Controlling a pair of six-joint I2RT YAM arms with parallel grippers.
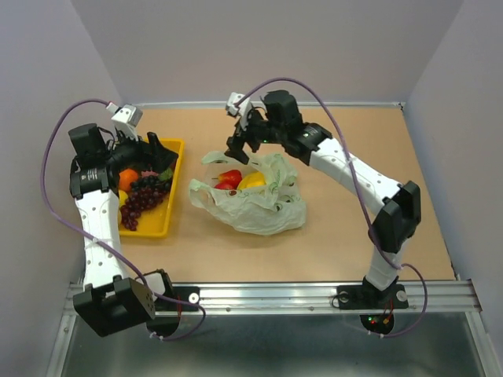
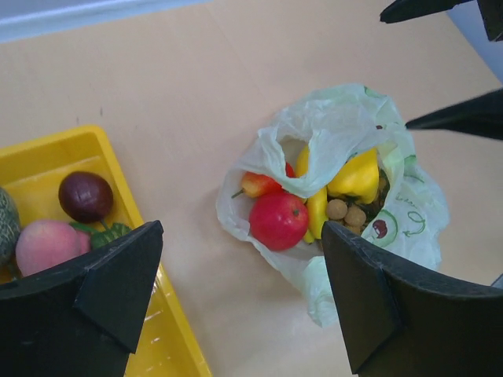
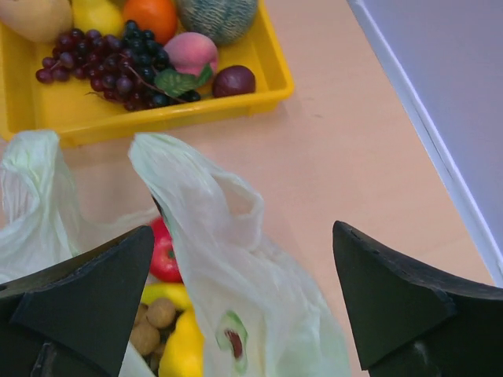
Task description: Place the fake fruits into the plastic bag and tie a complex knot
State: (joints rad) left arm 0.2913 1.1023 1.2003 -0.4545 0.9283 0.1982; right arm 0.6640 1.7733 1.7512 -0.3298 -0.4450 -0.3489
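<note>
A slack, crumpled rim [image 1: 206,192] goes around the fruits, so the plastic bag [image 1: 263,210] will pull up into tall, limp folds around them when the robot lifts the bag's handles.
The pale green plastic bag [image 1: 259,208] lies open mid-table, its handles loose, and no knot shows. Inside it are a red apple [image 2: 278,221], yellow fruits [image 2: 357,174] and tan-brown balls [image 2: 346,212]. My right gripper [image 1: 245,151] hovers open over the bag's far rim. One bag handle [image 3: 196,196] stands between its fingers, ungripped. My left gripper [image 1: 149,153] is open and empty above the far end of the yellow tray [image 1: 161,228]. The tray holds purple grapes [image 3: 102,71], an orange [image 3: 149,16], a green melon [image 3: 216,16], a peach [image 3: 191,53] and a dark purple fruit [image 3: 234,80].
The tray stands at the left, close to the left wall. Grey walls enclose the table at the back and both sides. A metal rail [image 1: 314,294] runs along the near edge by the arm bases.
</note>
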